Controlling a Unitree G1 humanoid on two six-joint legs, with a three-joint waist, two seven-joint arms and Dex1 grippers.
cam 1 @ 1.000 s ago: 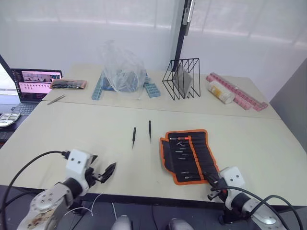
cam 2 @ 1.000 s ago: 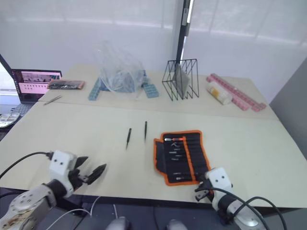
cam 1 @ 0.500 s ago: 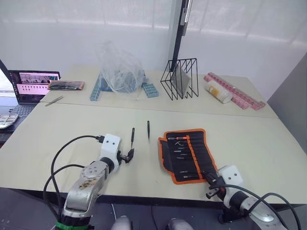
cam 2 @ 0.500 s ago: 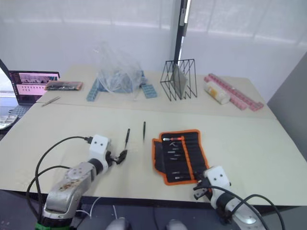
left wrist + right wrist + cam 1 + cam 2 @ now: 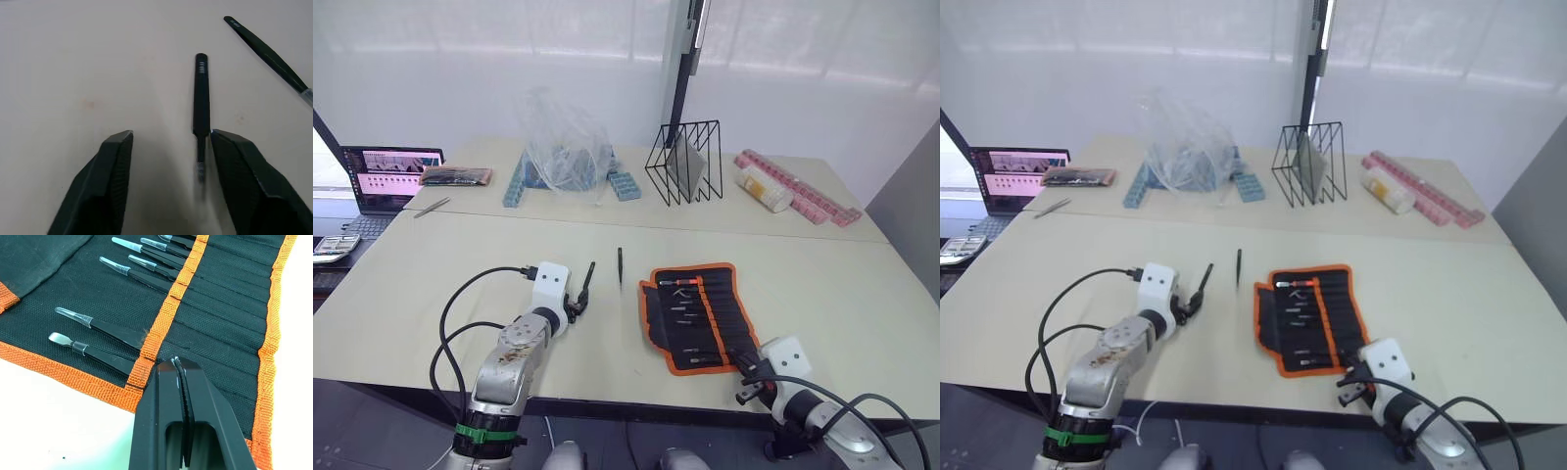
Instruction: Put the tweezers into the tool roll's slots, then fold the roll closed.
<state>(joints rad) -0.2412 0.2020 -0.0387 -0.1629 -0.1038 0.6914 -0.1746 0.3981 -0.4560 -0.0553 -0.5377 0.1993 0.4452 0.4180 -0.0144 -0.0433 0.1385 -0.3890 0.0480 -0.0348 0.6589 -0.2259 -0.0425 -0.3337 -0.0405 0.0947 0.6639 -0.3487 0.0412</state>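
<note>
My left gripper will have the slim black tweezer [image 5: 201,95] sticking out blunt end first when I carry it, because the narrow tip [image 5: 201,169] is between this gripper's fingers.
Two slim black tweezers lie loose on the table, one [image 5: 589,277] to the left and one [image 5: 619,266] nearer the tool roll [image 5: 700,315]. The roll lies open and flat, black with orange edging. Several tweezers [image 5: 122,274] sit in its slots [image 5: 220,328], tips showing. My left gripper [image 5: 171,134] is open just above the table, with the left tweezer [image 5: 201,103] lying between its fingers, close to one finger [image 5: 244,166]. My right gripper [image 5: 177,363] is shut, its tips over the roll's middle orange strip [image 5: 168,308] at the roll's near end.
At the back stand a laptop [image 5: 386,176], an orange-edged packet [image 5: 455,175], a silver tweezer [image 5: 431,205], a clear plastic bag over blue blocks [image 5: 563,147], a black wire rack [image 5: 683,162] and pink strips [image 5: 798,186]. The table's front edge runs close to both arms.
My left arm has swung forward from the table's front edge to the left tweezer, which now lies between its open fingers. The right gripper has stayed at the roll.
</note>
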